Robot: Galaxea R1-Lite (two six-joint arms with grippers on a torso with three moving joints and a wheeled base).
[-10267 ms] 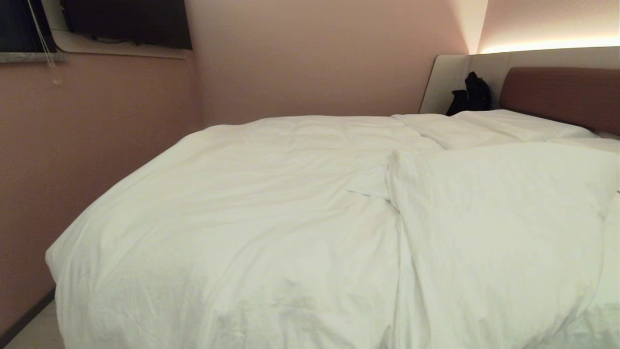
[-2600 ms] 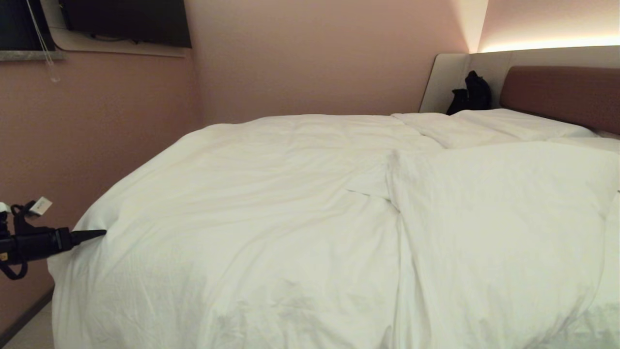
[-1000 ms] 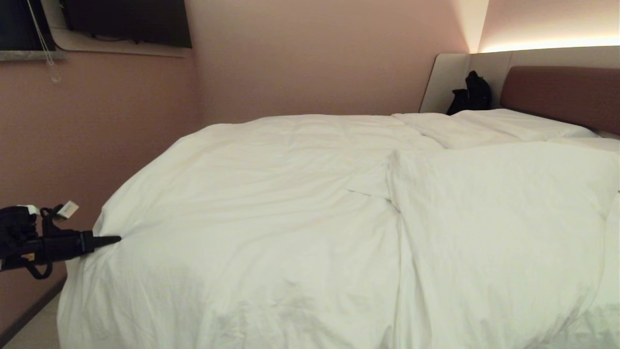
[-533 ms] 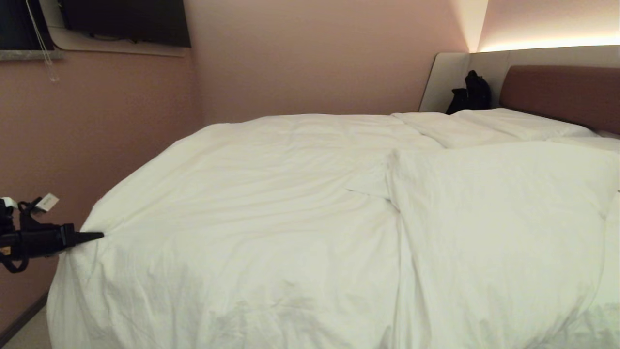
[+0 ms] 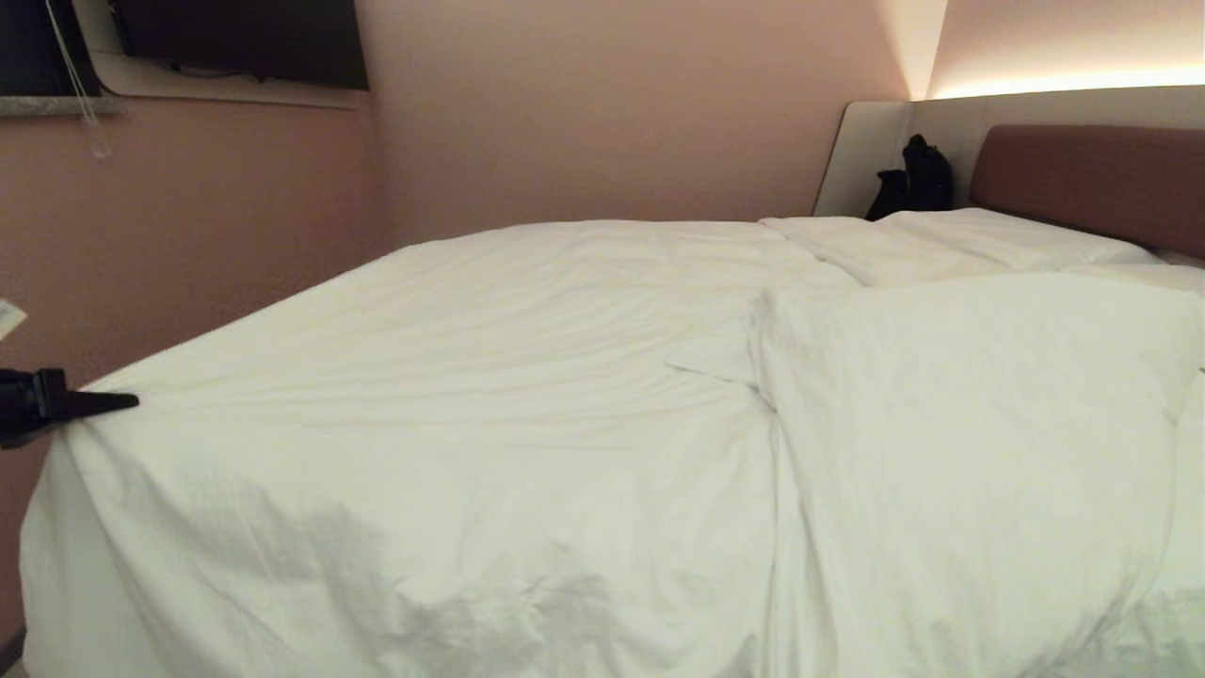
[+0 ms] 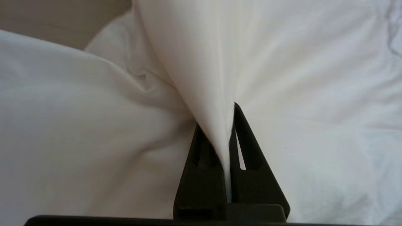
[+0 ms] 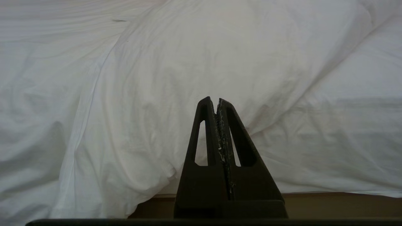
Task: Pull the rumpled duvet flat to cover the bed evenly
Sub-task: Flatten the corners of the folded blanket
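Taut creases (image 5: 294,405) spread out across the duvet from the raised spot that my left gripper is pinching, so next my left gripper lowers the duvet, eases it toward the bed's corner (image 5: 141,469) and lets go.
The white puffy duvet (image 5: 490,377) lies over the bed (image 5: 1083,174), stretched taut toward its left corner and folded back on itself in a thick flap (image 5: 970,405) at the right. My left gripper (image 5: 127,402) sits at the far left edge of the head view, shut on a pinch of duvet cloth. In the left wrist view the cloth (image 6: 201,78) fans out from between the black fingers of the left gripper (image 6: 228,121). My right gripper (image 7: 214,100) is shut on nothing, low beside the bed's near side, with duvet (image 7: 201,56) hanging in front of it.
A pink wall (image 5: 188,217) runs close along the bed's left side. White pillows (image 5: 998,240) lie by the brown headboard. A black bag (image 5: 913,179) stands in the corner beside them. A dark screen (image 5: 235,38) hangs on the wall at upper left.
My left gripper has pulled the pinched duvet corner out to the left and up. The left side of the duvet has spread and smoothed toward the wall.
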